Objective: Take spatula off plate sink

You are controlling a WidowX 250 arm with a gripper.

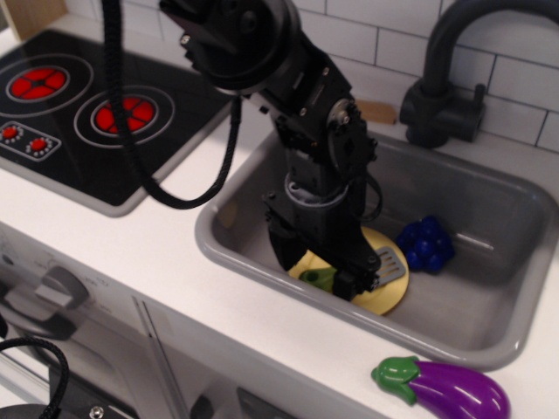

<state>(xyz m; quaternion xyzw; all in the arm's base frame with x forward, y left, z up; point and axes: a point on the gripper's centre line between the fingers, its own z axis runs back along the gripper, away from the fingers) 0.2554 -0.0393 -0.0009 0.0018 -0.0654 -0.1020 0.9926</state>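
I expect the spatula [321,278] to come free and leave the pale-yellow plate in place when I lift, because the grey slotted blade [388,265] lies over that plate.
The spatula lies on the pale-yellow plate [389,298] in the grey sink [489,301]. Its lime-green handle [320,278] points left and its grey slotted blade [389,264] points right. My gripper [319,274] is down at the plate's left part, open. One finger is on the far-left side of the green handle and the other [349,281] is on its near-right side. The arm hides most of the plate's left half and part of the handle. I cannot tell whether the fingers touch the handle.
A blue grape bunch [425,243] lies in the sink just right of the plate. A purple eggplant [447,390] lies on the front counter. The dark faucet [441,96] stands behind the sink. The black stovetop [96,113] is at the left.
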